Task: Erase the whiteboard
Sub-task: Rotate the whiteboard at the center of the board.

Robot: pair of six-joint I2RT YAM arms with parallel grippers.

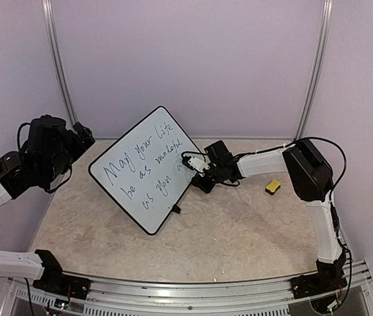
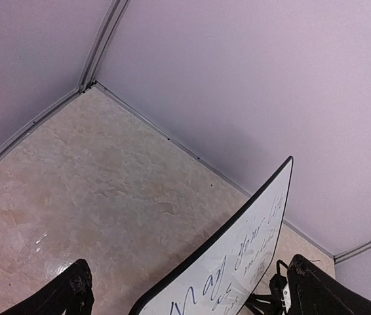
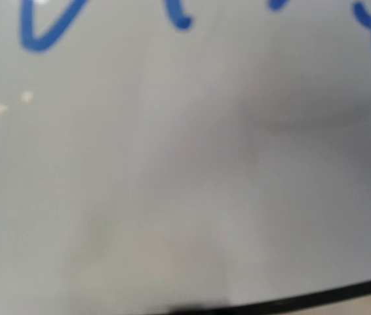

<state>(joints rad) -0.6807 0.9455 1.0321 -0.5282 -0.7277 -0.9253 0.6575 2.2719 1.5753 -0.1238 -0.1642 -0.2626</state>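
I should keep pulling until the writing runs flatter, as my right gripper holds the whiteboard's lower edge (image 1: 189, 186) and the table (image 1: 249, 191) toward the yellow sponge is clear.
The whiteboard (image 1: 143, 168) stands tilted on the table, with several lines of blue handwriting. My left gripper (image 1: 84, 138) is open in the air to the left, well clear of the board. In the left wrist view the board (image 2: 238, 262) rises between the two spread fingers (image 2: 74, 292). My right gripper (image 1: 196, 164) is pressed up to the board's right edge. The right wrist view is filled by the blurred white board face (image 3: 185, 164) with blue marks and a black rim along the bottom. Its fingers do not show there.
A small yellow sponge block (image 1: 273, 186) lies on the beige table (image 1: 239, 230) to the right, beside the right arm's elbow. Lilac walls with metal corner posts (image 1: 58, 62) close the back and sides.
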